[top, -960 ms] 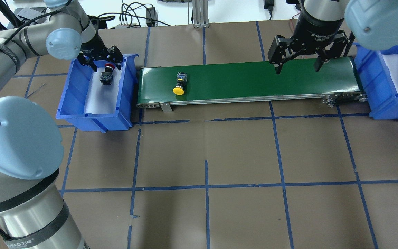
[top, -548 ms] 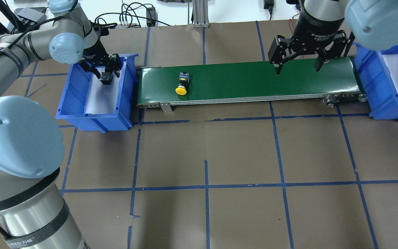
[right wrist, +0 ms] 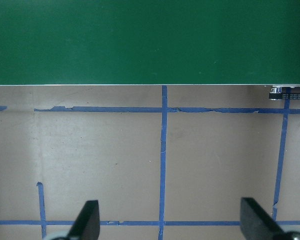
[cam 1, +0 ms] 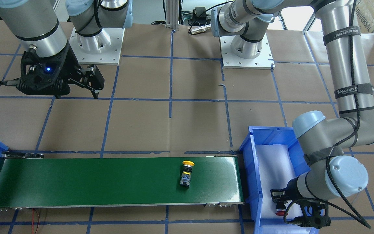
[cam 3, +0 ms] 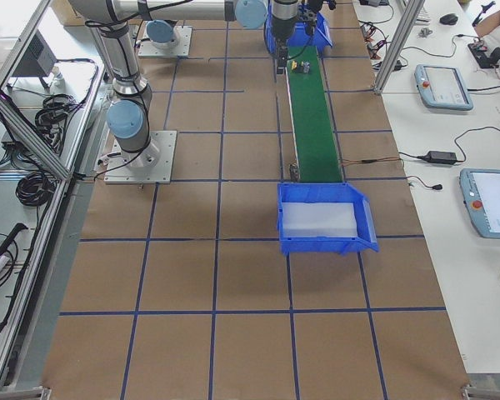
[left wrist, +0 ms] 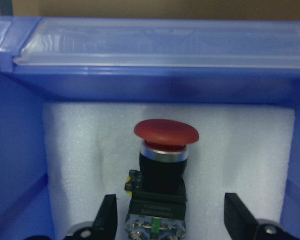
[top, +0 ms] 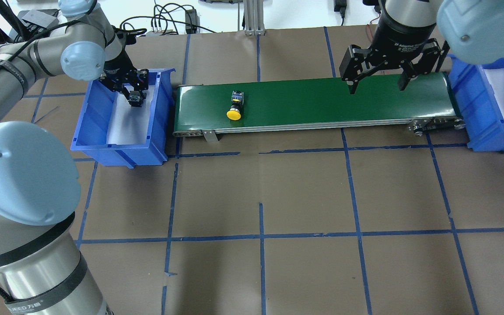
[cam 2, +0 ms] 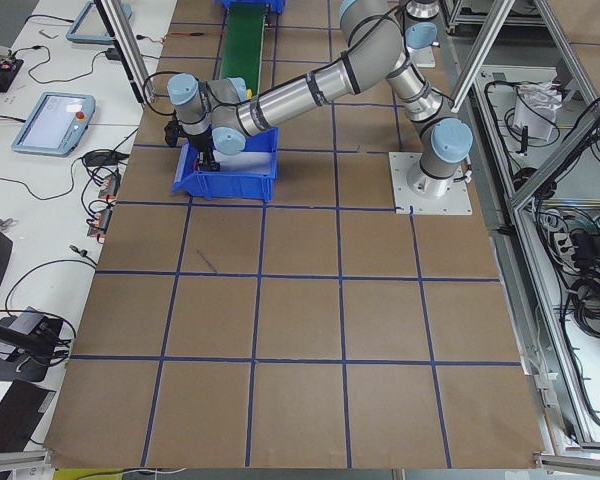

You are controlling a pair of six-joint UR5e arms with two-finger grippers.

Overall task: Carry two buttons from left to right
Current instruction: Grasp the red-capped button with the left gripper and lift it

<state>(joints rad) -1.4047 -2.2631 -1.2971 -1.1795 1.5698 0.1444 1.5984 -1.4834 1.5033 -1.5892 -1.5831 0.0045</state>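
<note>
The white foam [left wrist: 230, 155] is smooth and flat under the red button [left wrist: 159, 177]. The red button will come away and leave the foam behind when I lift.
The red button [left wrist: 162, 165] lies on white foam in the left blue bin [top: 116, 146], its red cap [cam 1: 280, 213] pointing away from the wrist camera. My left gripper [top: 134, 93] is lowered into the bin and open. Its fingers [left wrist: 107, 220] stand on either side of the button's black block, with a gap on each side. The yellow button [top: 234, 107] lies on its side on the green conveyor belt [top: 322, 103], near the belt's left end. My right gripper [top: 376, 85] hangs open and empty above the belt's right end.
A second blue bin [top: 488, 142] with a white foam liner stands at the belt's right end. The brown table surface [top: 260, 197], marked with blue tape lines, spreads in front of the belt. Cables lie beyond the table's far edge.
My left gripper came down into the bin and narrowed around the red button. The yellow button travelled a little to the right on the belt. The right arm stayed still.
</note>
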